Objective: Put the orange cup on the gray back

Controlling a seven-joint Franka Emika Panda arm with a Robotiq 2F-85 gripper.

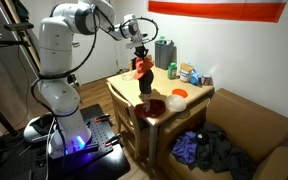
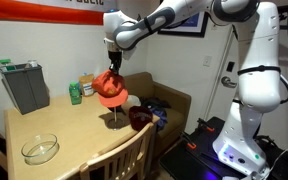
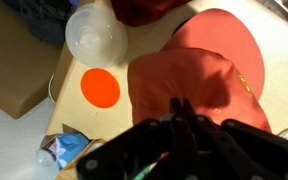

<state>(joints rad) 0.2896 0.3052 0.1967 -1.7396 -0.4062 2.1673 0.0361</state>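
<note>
The orange cap is hanging in line over the metal stand, so my gripper should keep going down until the cap sits on the top of the stand, then let go.
The orange cap is small, orange-red and soft-looking, and hangs from my gripper over the wooden table. It sits right above the metal stand, which has a dark round base; I cannot tell whether they touch. In an exterior view the cap is under the gripper, with the stand's dark base below it. In the wrist view the cap fills the middle and hides most of the metal stand. The fingers are pressed together on the cap's edge.
A darker red lump and a flat orange dish lie near the table's edge. A gray bin, a green bottle and a clear bowl stand on the table. A couch with dark clothes sits beside it.
</note>
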